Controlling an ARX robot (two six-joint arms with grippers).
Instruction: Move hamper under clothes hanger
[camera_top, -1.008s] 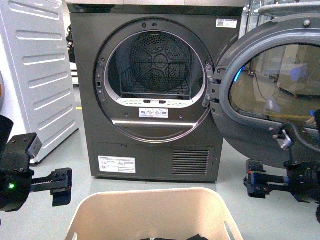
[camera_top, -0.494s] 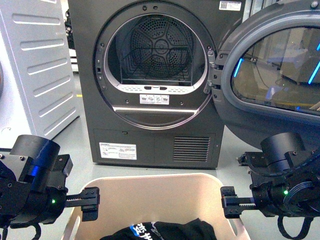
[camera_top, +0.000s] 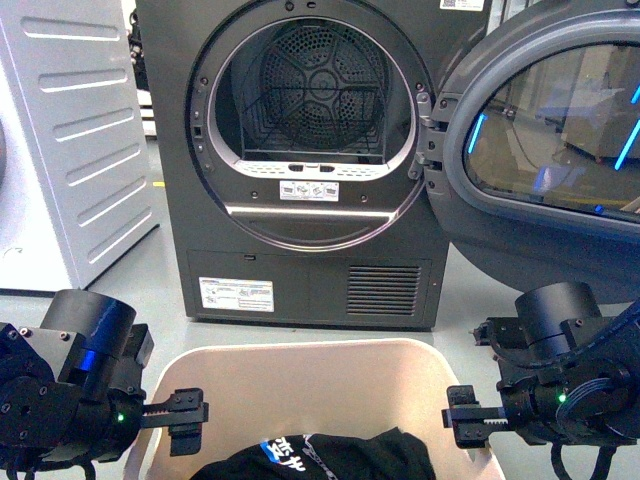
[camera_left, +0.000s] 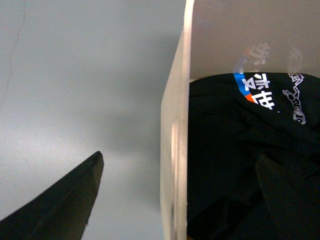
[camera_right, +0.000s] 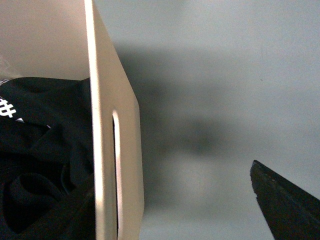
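The black clothes (camera_top: 335, 459) lie well below the tall rim (camera_top: 310, 345) of the beige hamper, so they should move along inside and hardly shift when the robot carries the hamper by its sides.
The beige hamper (camera_top: 300, 352) stands on the floor at the bottom centre of the front view, with black clothes (camera_top: 320, 458) in it. My left gripper (camera_top: 187, 420) is open and straddles the hamper's left wall (camera_left: 175, 125): one finger (camera_left: 60, 205) is outside over the floor, the other is inside over the black clothes (camera_left: 235, 150). My right gripper (camera_top: 462, 417) is open and straddles the right wall (camera_right: 107, 130) by its handle slot (camera_right: 116, 165), with one finger (camera_right: 285, 205) outside. The clothes hanger is out of view.
A dark grey dryer (camera_top: 310, 270) stands right behind the hamper, its drum empty and its round door (camera_top: 540, 150) swung open to the right. A white appliance (camera_top: 70, 130) stands at the left. Grey floor (camera_top: 170, 300) lies on both sides of the hamper.
Both grippers have come down and inward from beside the hamper to its two side walls. The view has dropped, so more of the hamper and the clothes shows.
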